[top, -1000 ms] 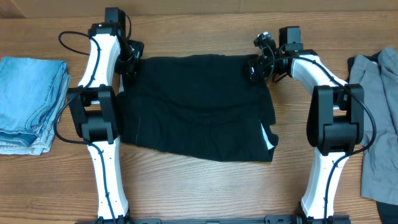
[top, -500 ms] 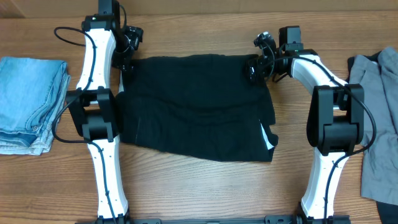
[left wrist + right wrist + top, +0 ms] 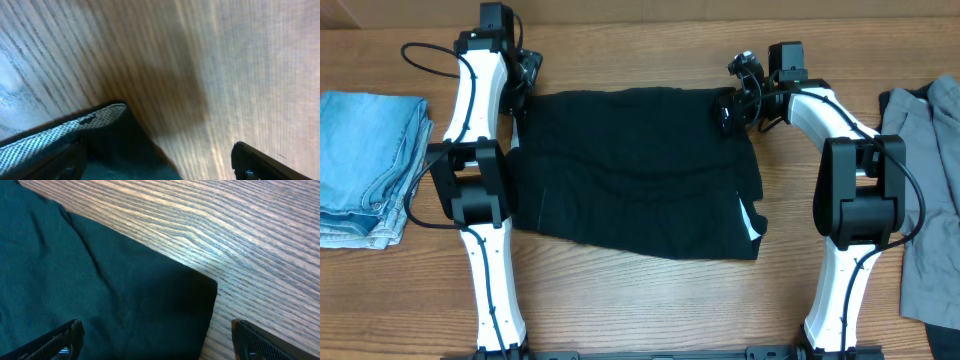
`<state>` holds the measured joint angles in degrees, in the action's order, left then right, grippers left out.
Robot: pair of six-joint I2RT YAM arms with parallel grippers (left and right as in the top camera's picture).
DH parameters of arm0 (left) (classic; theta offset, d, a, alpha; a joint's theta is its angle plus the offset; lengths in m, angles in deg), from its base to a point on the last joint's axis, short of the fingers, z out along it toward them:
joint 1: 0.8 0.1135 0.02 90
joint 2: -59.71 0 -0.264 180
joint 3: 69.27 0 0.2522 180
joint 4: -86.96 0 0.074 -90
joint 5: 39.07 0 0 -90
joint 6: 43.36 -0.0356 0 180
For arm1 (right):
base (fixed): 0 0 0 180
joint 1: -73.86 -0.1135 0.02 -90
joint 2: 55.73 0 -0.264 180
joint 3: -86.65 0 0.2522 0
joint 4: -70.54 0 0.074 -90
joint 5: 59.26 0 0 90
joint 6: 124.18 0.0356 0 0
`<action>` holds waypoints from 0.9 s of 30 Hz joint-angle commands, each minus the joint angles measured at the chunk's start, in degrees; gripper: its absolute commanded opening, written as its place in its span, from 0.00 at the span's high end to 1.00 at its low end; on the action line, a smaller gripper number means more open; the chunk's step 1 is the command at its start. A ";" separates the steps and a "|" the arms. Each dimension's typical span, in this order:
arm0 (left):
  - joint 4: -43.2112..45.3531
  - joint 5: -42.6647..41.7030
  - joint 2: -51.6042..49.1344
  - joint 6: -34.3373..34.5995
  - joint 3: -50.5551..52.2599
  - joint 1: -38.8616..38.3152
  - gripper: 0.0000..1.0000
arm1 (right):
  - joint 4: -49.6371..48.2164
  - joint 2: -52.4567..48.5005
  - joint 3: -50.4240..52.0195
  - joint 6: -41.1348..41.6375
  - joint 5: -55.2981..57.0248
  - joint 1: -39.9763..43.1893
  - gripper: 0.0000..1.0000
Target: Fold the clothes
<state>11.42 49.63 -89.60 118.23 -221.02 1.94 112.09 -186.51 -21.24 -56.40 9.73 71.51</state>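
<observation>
The black garment's corner is off-centre between my left gripper's open fingers. Next, I move that gripper farther over the fabric and pinch it before I fold.
The black garment of the clothes lies spread flat in the middle of the table, a small white label showing at its front right corner. My left gripper hovers at its far left corner, open and holding nothing. In the left wrist view the fabric corner sits low between the spread fingers, with a pale dotted strip along its edge. My right gripper is over the far right corner, also open. The right wrist view has that corner lying flat between the wide fingers.
A folded stack of light-blue denim lies at the left edge of the table. A grey garment lies loose at the right edge. Bare wood runs along the front between the two arm bases.
My left gripper has opened wide and drawn back a little toward the far edge, off the garment's far left corner. The right arm and the garment have not moved.
</observation>
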 commanded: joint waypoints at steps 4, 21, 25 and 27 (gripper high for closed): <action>2.23 -1.05 -1.49 -0.90 5.84 0.31 0.44 | 1.07 -0.98 0.17 0.90 0.79 0.15 0.00; 2.23 -6.23 -1.49 -4.28 5.84 0.35 0.92 | 4.92 1.22 -8.35 1.46 0.11 0.15 0.00; 2.25 -6.23 -1.49 -4.37 5.84 0.35 0.90 | 3.89 -1.77 -8.26 1.18 -1.60 0.15 0.00; 2.27 -6.23 -1.49 -4.94 5.84 0.35 0.90 | 2.67 -3.15 -8.26 1.03 -2.49 0.15 0.04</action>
<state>14.02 45.13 -89.03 115.06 -216.76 2.70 115.56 -187.10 -28.61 -55.22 8.92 71.53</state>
